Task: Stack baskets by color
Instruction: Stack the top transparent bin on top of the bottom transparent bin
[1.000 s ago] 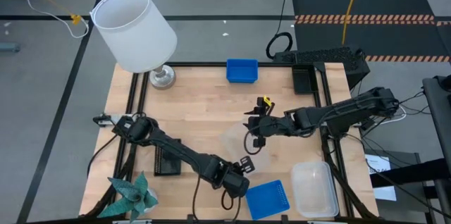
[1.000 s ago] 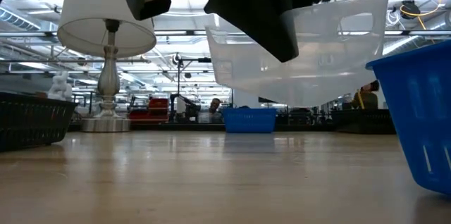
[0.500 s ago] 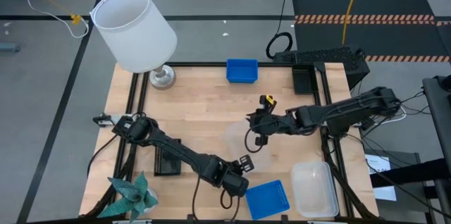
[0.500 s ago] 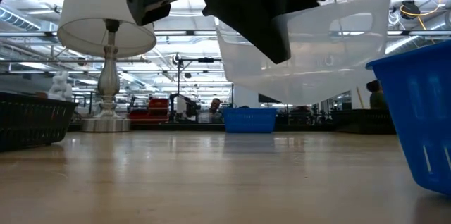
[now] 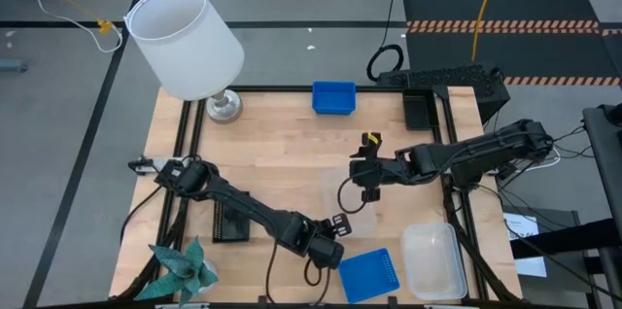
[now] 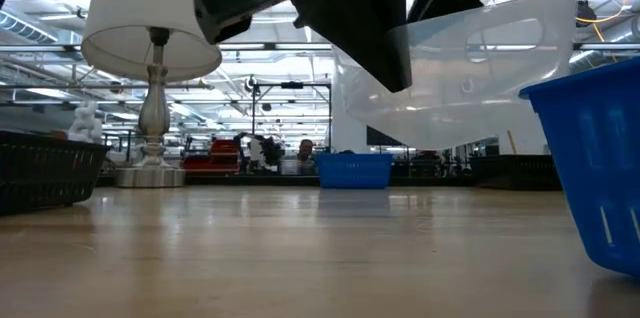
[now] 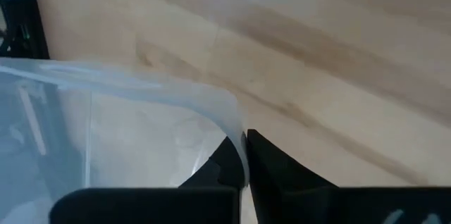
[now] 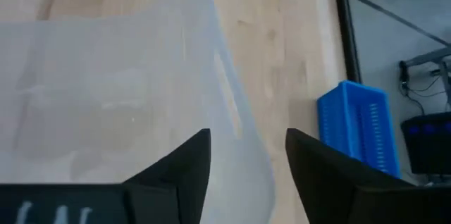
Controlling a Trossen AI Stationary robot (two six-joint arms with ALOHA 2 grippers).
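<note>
The second clear basket (image 5: 434,262) sits past the near blue basket from my left gripper, so next my right gripper grabs the held basket's far side (image 8: 243,120) and stacks the held basket there.
A clear see-through basket (image 5: 352,204) hangs tilted above the table's middle (image 6: 470,68). My left gripper (image 5: 330,249) is shut on its near rim. My right gripper (image 5: 367,190) is open at the basket's far side, with one finger (image 8: 190,160) on either side of the basket's wall (image 8: 236,129). One blue basket (image 5: 333,97) rests on its base at the far edge and another (image 5: 369,273) at the near edge. A second clear basket (image 5: 432,260) rests near right. One black basket (image 5: 230,220) lies under my left arm, another (image 5: 420,110) far right. My left gripper pinches the clear basket's rim at a rounded corner (image 7: 236,122) between its two fingers, one inside the basket and one outside. The fingers slant down from the near left. The basket hangs tilted, lifted clear of the table. My right gripper: whether its open fingers touch the wall I cannot tell.
A white lamp (image 5: 185,42) stands at the far left corner, and a teal paper plant (image 5: 180,268) at the near left. Bare wood (image 5: 282,149) lies between the lamp and the held basket. In the low view the near blue basket (image 6: 590,158) stands close at the right.
The held clear basket has swung toward the table's right edge, staying tilted and clear of the table. My right gripper has drifted the same way with it. My left gripper has kept its place and its hold.
</note>
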